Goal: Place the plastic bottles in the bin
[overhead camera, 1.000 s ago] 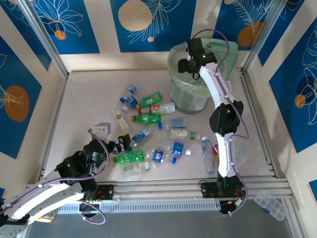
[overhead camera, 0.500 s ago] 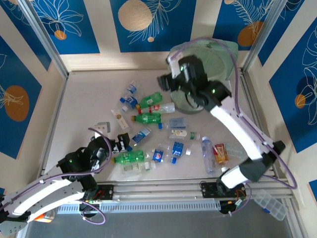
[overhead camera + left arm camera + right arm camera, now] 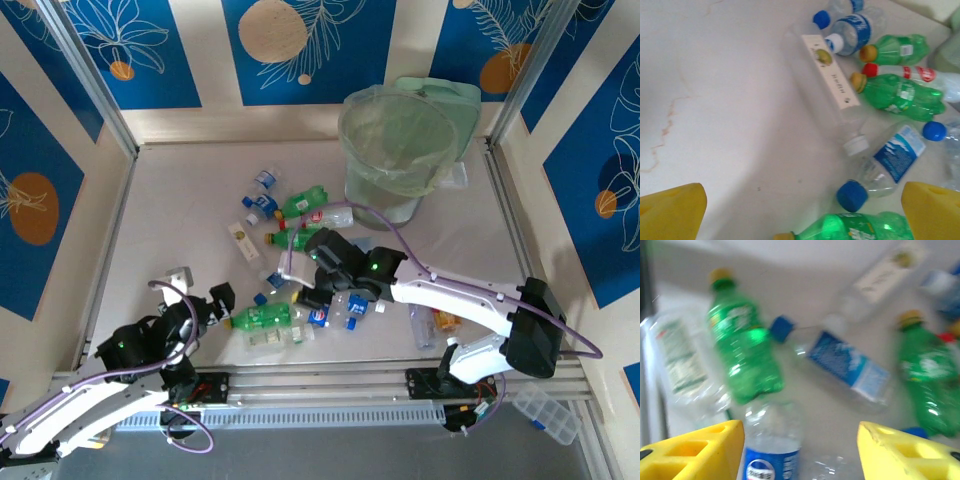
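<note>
The clear bottle [image 3: 682, 357] by the front rail points its neck at the open fingers of my right gripper, so I should keep moving there until they are around the neck [image 3: 716, 416].
Several plastic bottles [image 3: 300, 240] lie scattered mid-table: green soda ones, clear ones with blue labels, one white with a red cap [image 3: 920, 75]. The bin [image 3: 400, 150], a pale-green bucket lined with a clear bag, stands at the back right. My right gripper [image 3: 306, 290] hovers low over the cluster, open; a clear blue-labelled bottle [image 3: 772, 445] lies between its fingers [image 3: 695, 450], ungripped, with a green bottle [image 3: 742, 350] just beyond. My left gripper [image 3: 200, 297] is open near the front left, empty, with a green bottle [image 3: 860, 227] and a blue-capped clear bottle [image 3: 885, 165] ahead of it.
A flat pale-green lid [image 3: 455, 100] leans behind the bin. A clear compartment box [image 3: 545, 410] sits off the table's front right corner. Metal rails edge the table on the left, right and front. More bottles [image 3: 420, 310] lie under the right arm.
The right arm has swung from over the bin down to the bottle cluster in the middle, its jaws narrower than before. The left arm drew back toward the front left.
</note>
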